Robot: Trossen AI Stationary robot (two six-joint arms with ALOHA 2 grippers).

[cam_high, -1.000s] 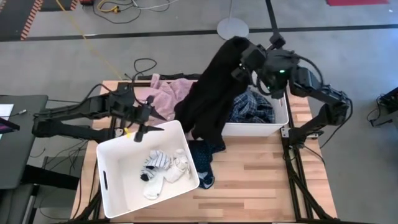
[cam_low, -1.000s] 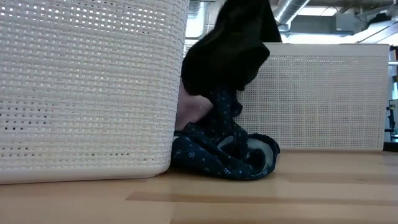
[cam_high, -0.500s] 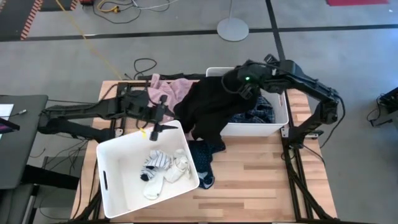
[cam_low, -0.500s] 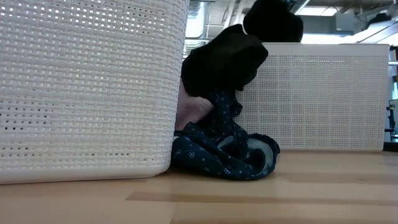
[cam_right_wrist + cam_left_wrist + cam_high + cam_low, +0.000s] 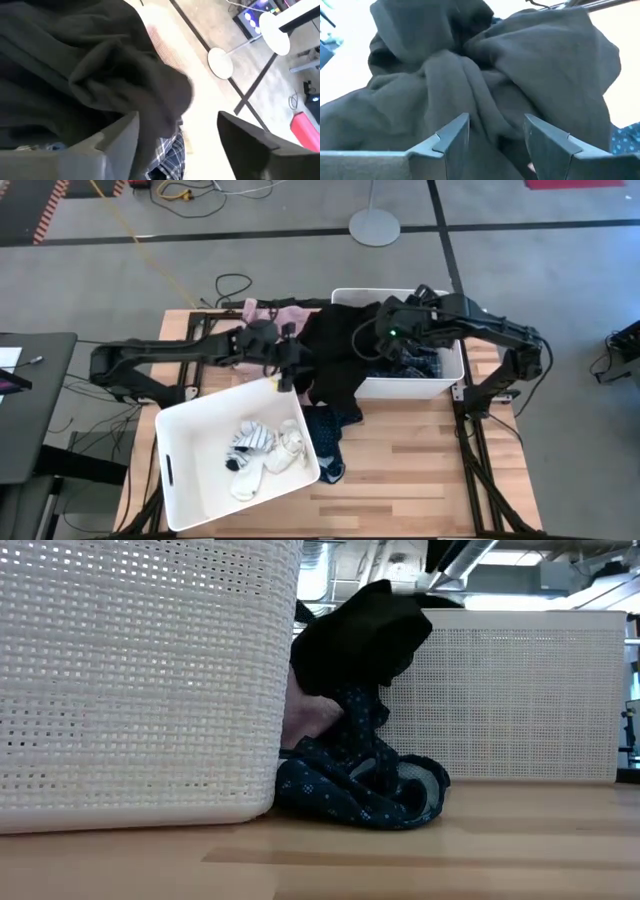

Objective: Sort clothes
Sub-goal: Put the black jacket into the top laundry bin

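Note:
Most of the black garment hangs point(image 5: 332, 372) outside the far white bin, so my left gripper needs to raise the hanging folds point(image 5: 322, 340) and hand them to my right gripper.
The large black garment point(image 5: 335, 360) lies heaped over the left rim of the far white bin point(image 5: 455, 375), above the plaid shirt point(image 5: 420, 365). My right gripper point(image 5: 372, 340) stands open just above the heap point(image 5: 90, 75). My left gripper point(image 5: 290, 370) is open and level at the garment's left side point(image 5: 485, 75). Behind it lies the pink garment point(image 5: 280, 315). A dark blue patterned piece point(image 5: 325, 435) rests on the table between the bins. Socks point(image 5: 262, 452) lie in the near white bin point(image 5: 175, 435). My left gripper's fingers point(image 5: 452, 140) stand right at the black garment's folds; I cannot tell whether they touch the cloth. My right gripper's open fingers point(image 5: 120, 135) hang beside the garment's top fold, and I cannot tell whether one brushes it.
The near bin's tall mesh wall point(image 5: 140, 670) fills the left of the low view, the far bin's wall point(image 5: 520, 700) the right. Bare wood point(image 5: 420, 470) lies at the table's near right. A lamp base point(image 5: 373, 225) and cables lie on the floor beyond.
My right gripper has come down and toward the table's left with the black garment and let it go. The garment, held up high before, has sunk into a heap over the far bin's rim. My left gripper has moved toward the table's right, up to the garment.

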